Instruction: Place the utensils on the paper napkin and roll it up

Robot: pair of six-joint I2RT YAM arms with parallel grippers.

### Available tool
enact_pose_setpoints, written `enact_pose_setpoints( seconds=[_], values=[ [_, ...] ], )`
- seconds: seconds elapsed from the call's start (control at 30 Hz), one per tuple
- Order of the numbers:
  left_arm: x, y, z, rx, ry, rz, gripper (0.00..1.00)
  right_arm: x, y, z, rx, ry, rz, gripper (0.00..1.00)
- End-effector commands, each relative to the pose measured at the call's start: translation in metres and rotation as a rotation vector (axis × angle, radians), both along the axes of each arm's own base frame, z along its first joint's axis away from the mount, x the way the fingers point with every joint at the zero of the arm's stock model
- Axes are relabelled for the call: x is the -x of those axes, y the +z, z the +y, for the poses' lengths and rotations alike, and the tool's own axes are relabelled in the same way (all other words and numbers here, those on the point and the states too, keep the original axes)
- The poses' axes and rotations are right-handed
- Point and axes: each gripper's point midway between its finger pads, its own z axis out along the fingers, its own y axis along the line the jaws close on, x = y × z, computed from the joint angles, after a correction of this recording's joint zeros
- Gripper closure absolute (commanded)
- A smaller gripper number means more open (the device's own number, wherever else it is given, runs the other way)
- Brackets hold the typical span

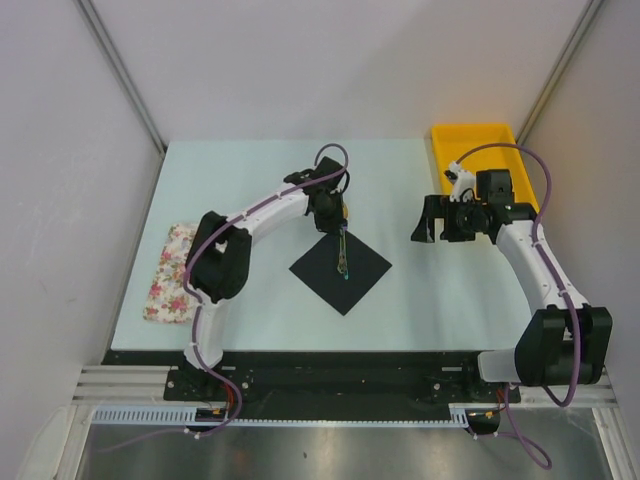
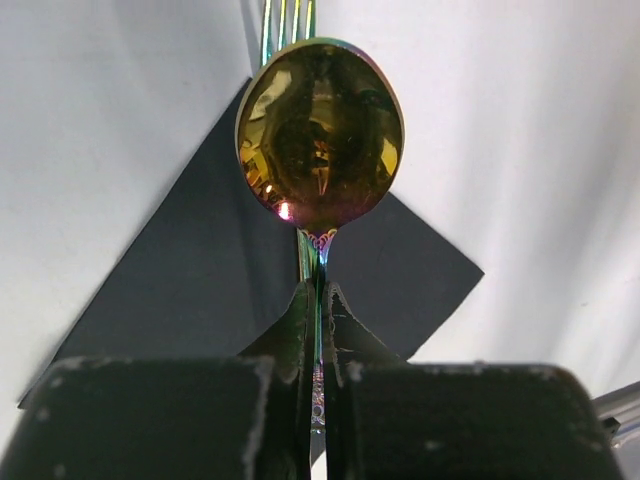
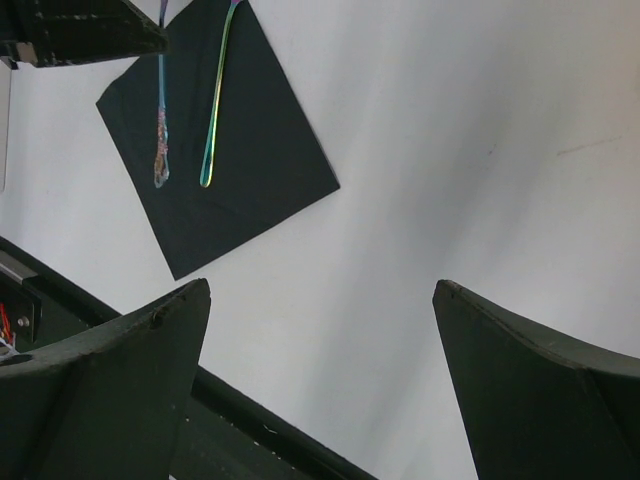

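I keep lowering the spoon with my left gripper until it rests beside the fork [image 3: 209, 150], because the spoon's handle [image 3: 162, 150] runs alongside the fork's handle over the napkin.
The black paper napkin [image 1: 320, 268] lies as a diamond on the table's middle; it also shows in the left wrist view [image 2: 180, 290] and the right wrist view [image 3: 260, 150]. My left gripper [image 1: 335, 215] is at its far corner, shut [image 2: 320, 300] on the thin handle of a gold spoon [image 2: 320, 135]. Fork tines [image 2: 285, 20] show just behind the spoon's bowl. In the right wrist view the spoon's handle [image 3: 161, 140] and a second iridescent handle [image 3: 215, 110] stretch side by side over the napkin. My right gripper [image 1: 432, 222] is open and empty [image 3: 322, 290], right of the napkin.
A yellow bin [image 1: 475, 135] stands at the back right, behind my right arm. A pink floral cloth mat [image 1: 170, 275] lies at the table's left edge. The dark front rail [image 3: 250, 420] runs along the table's near edge.
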Motion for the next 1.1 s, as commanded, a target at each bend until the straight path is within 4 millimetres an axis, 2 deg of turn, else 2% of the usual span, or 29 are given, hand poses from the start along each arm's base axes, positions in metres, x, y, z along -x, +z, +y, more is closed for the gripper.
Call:
enact_pose_setpoints(
  seconds=[0.0,0.23,1.07],
  values=[
    [-0.018,0.01,-0.01,0.027,0.036,-0.053,1.0,-0.009,0.0,0.007,-0.031,0.005,-0.024,0.0],
    [-0.013,-0.01,-0.007,-0.007,0.036,-0.021,1.0,-0.011,-0.003,0.009,-0.035,0.01,-0.01,0.0],
    [-0.016,-0.04,0.0,-0.085,0.01,0.01,1.0,-0.01,-0.005,0.006,-0.042,0.005,-0.002,0.0]
  ],
)
